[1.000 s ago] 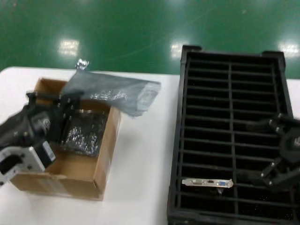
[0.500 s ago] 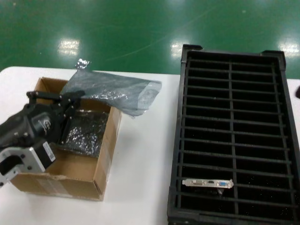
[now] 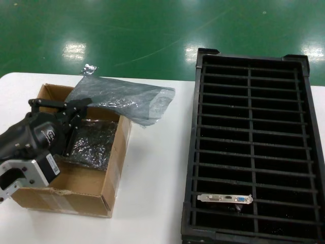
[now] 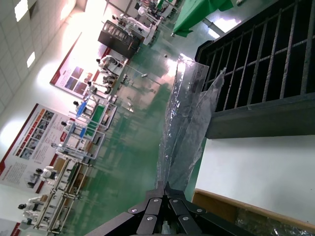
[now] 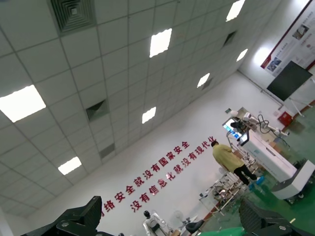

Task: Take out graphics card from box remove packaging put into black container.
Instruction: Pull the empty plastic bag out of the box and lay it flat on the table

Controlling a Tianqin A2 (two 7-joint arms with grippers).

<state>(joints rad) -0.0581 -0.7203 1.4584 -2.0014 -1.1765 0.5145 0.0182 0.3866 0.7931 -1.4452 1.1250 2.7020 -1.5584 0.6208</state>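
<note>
My left gripper should swing the packaging it is holding clear and put it down beside the black container point(image 3: 156, 188), because the packaging hangs over the box's far corner point(image 3: 121, 97).
The graphics card point(image 3: 225, 198) stands in a near slot of the black container point(image 3: 192, 152), its silver bracket with the blue port facing up. The translucent packaging point(image 3: 127, 99) hangs over the far corner of the brown box point(image 3: 114, 168). My left gripper point(image 3: 76, 108) is shut on one end of it. The left wrist view shows the closed tips of the left gripper point(image 4: 165, 186) pinching the packaging point(image 4: 187, 123), with the black container point(image 4: 256, 73) beyond. My right gripper point(image 5: 170, 212) is out of the head view; it points at the ceiling, open and empty.
Dark shiny bagged cards point(image 3: 91, 142) lie inside the box under my left arm. A small crumpled shiny scrap point(image 3: 89, 68) sits on the green floor just beyond the table point(image 3: 152, 193), behind the box. The green floor lies beyond the table's far edge.
My right arm, over the container's right side a second ago, has withdrawn out of the head view. The left gripper stayed still while holding the packaging.
</note>
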